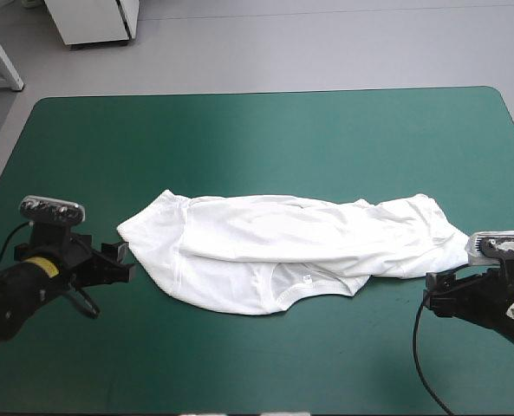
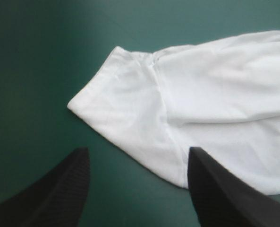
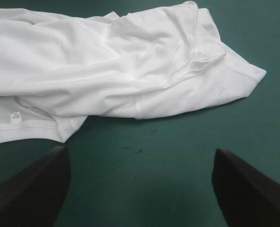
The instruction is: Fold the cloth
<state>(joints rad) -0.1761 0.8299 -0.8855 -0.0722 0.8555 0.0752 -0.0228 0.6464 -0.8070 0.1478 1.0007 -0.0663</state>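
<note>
The white T-shirt point(image 1: 239, 227) has a loose fold point(image 1: 278, 260) lying over its collar, so it should open from a narrow piece of cloth into a broad sheet when the robot lifts and spreads it.
The white T-shirt point(image 1: 283, 250) lies across the middle of the teal-green table, folded lengthwise into a long band with sleeves at both ends. My left gripper point(image 1: 122, 262) is raised at the shirt's left end, open, with the left sleeve point(image 2: 130, 120) just ahead of its fingers and nothing between them. My right gripper point(image 1: 432, 290) sits at the shirt's right end, open. The right sleeve point(image 3: 210, 80) lies ahead of it, with bare cover between the fingers. The collar label point(image 3: 15, 117) shows along the near edge.
Bare teal-green cover point(image 1: 265, 139) stretches beyond the shirt to the far edge, and a strip point(image 1: 265, 364) lies between the shirt and the near edge.
</note>
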